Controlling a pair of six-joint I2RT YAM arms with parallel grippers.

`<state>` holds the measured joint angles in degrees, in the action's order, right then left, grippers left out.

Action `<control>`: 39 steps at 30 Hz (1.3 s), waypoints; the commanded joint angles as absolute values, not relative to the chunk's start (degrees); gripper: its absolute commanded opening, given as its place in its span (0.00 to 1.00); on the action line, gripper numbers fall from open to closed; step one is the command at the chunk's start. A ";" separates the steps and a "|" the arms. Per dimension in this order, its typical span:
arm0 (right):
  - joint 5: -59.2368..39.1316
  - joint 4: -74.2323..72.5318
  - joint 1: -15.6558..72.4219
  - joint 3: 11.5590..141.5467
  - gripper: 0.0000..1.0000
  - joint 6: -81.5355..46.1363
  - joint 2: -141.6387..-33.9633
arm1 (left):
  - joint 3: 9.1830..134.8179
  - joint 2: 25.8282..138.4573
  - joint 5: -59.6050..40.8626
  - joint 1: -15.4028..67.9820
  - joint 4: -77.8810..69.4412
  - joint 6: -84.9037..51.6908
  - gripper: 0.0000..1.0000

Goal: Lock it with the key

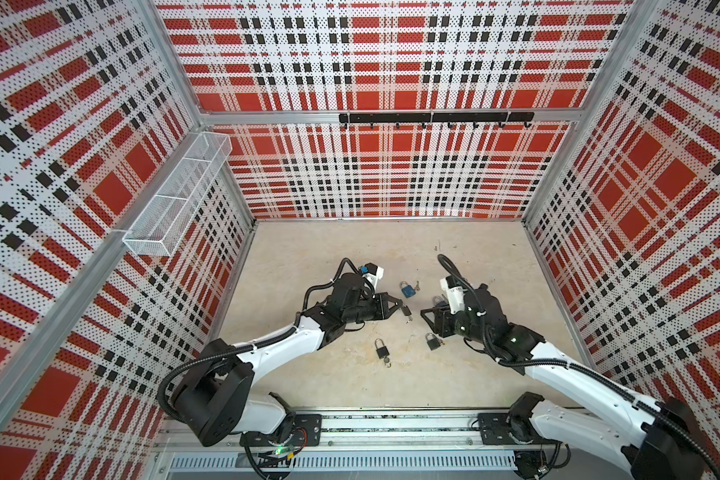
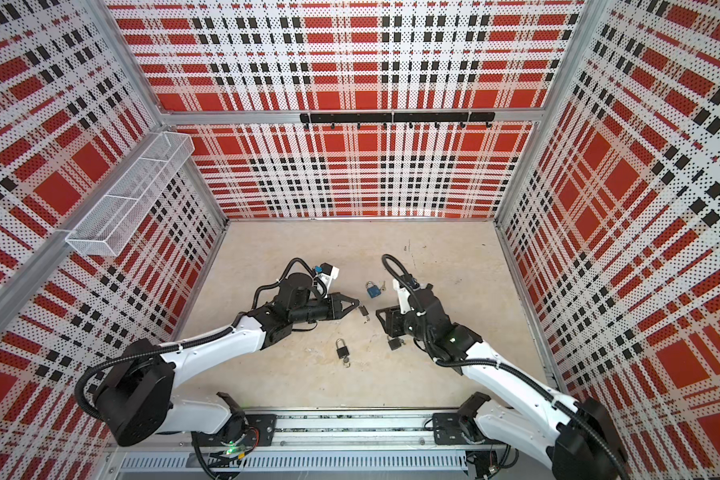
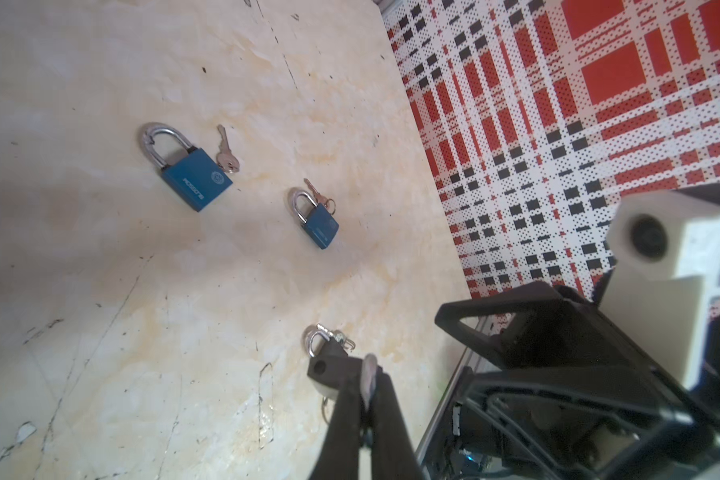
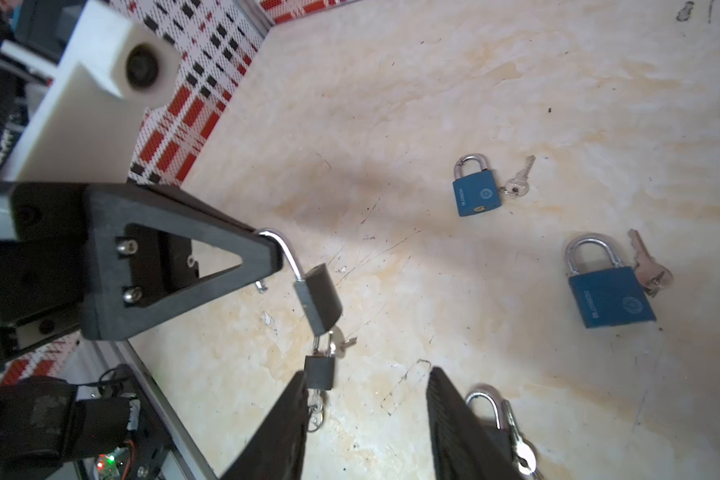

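The small black padlock is held by its open shackle (image 4: 289,249) in my left gripper. My right gripper should take the hanging body (image 4: 318,299) first, and then my left gripper should regrip the shackle.
My left gripper (image 1: 399,307) (image 3: 368,376) is shut on the silver shackle of a small black padlock (image 1: 405,311) (image 4: 319,299). The padlock hangs well above the floor with its shackle swung open. Its key (image 1: 409,319) (image 4: 341,344) sticks out of the underside of the body. My right gripper (image 1: 428,318) (image 4: 366,376) stands open a short way to the right of the padlock, well above the floor, with nothing between its fingers.
Two more black padlocks lie on the beige floor with their keys, one (image 1: 382,351) (image 4: 319,372) in front, one (image 1: 433,340) (image 4: 487,419) under my right gripper. A large blue padlock (image 1: 408,289) (image 3: 192,174) and a small blue one (image 3: 316,222) lie behind. Plaid walls enclose the floor.
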<state>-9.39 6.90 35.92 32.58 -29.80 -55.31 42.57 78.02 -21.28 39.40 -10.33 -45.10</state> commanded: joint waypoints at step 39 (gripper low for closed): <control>-27.53 -23.16 30.58 34.63 0.39 -29.40 -65.82 | 49.31 74.50 -8.09 44.96 -16.87 -56.71 0.00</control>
<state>-26.96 -20.82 30.50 33.08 -30.46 -65.23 47.42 75.72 -8.97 44.58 -13.61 -56.14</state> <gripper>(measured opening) 0.390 0.067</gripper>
